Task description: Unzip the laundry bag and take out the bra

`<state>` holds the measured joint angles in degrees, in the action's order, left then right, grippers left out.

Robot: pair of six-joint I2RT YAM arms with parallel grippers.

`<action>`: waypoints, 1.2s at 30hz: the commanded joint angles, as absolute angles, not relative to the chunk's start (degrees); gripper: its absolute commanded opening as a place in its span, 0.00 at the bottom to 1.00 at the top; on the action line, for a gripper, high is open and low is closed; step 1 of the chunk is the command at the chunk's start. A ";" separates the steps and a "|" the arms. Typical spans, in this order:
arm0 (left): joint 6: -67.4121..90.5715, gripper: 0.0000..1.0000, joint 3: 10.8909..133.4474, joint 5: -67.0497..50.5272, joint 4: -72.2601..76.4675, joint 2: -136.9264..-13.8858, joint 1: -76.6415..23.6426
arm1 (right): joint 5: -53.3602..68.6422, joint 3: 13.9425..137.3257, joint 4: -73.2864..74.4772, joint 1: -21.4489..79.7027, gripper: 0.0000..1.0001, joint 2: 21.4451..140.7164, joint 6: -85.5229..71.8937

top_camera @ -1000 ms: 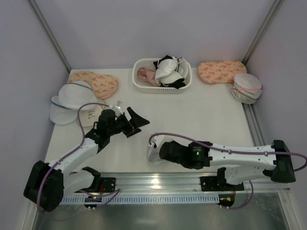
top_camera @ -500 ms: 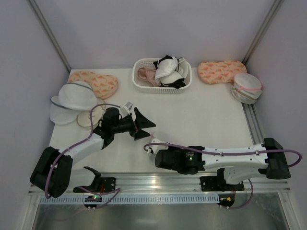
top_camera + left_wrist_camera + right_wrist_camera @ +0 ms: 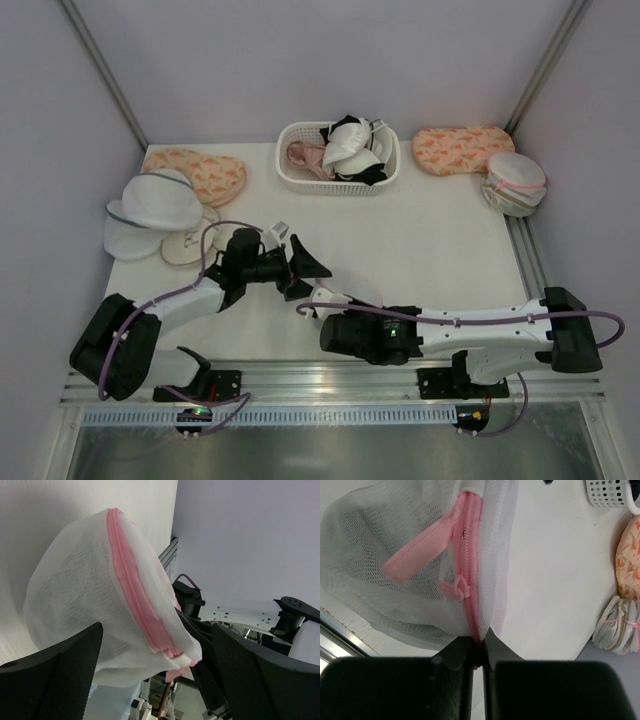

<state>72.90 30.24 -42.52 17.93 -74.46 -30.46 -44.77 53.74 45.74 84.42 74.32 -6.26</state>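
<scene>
The laundry bag's rim [image 3: 474,623] is pinched in my right gripper below the zipper pull, so my left gripper should hold the laundry bag while my right gripper grabs the zipper pull [image 3: 455,587].
The laundry bag [image 3: 385,565], white mesh with a pink zipper rim [image 3: 471,575], hangs from my right gripper [image 3: 479,652], which is shut on the rim's lower end. The zipper pull [image 3: 455,587] and a pink ribbon tab [image 3: 417,550] sit just above the pinch. From above, the bag [image 3: 318,303] is a small white lump near the table's front middle. My left gripper [image 3: 157,675] stands open around the bag [image 3: 95,595], one mesh-padded finger [image 3: 50,680] on each side, no contact visible. The bra is hidden; nothing shows through the mesh.
A white basket [image 3: 340,186] of garments stands at the back centre. Orange patterned pouches [image 3: 200,172] [image 3: 462,148] lie on either side of it. Grey-rimmed mesh domes [image 3: 150,205] are stacked at the left, and a second pink-rimmed mesh pouch [image 3: 514,183] sits at the right edge.
My left arm has swung right and forward, bringing its open jaws around the bag. The right arm has shifted the bag slightly left, still pinching the rim.
</scene>
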 commanded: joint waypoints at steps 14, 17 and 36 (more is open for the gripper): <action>79.28 0.00 32.26 -41.93 35.51 -84.99 -33.40 | -47.99 55.02 41.22 86.66 0.05 76.55 -4.83; 78.84 0.00 31.91 -40.61 35.42 -84.90 -33.40 | -49.39 56.50 44.19 86.66 0.27 75.85 -8.34; 89.65 0.00 20.48 -12.68 40.61 -75.86 -35.15 | -39.23 44.66 18.14 86.66 0.79 53.27 -32.24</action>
<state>86.94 20.67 -21.02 36.60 -79.75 -34.20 -44.93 49.95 34.28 86.30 54.00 -25.76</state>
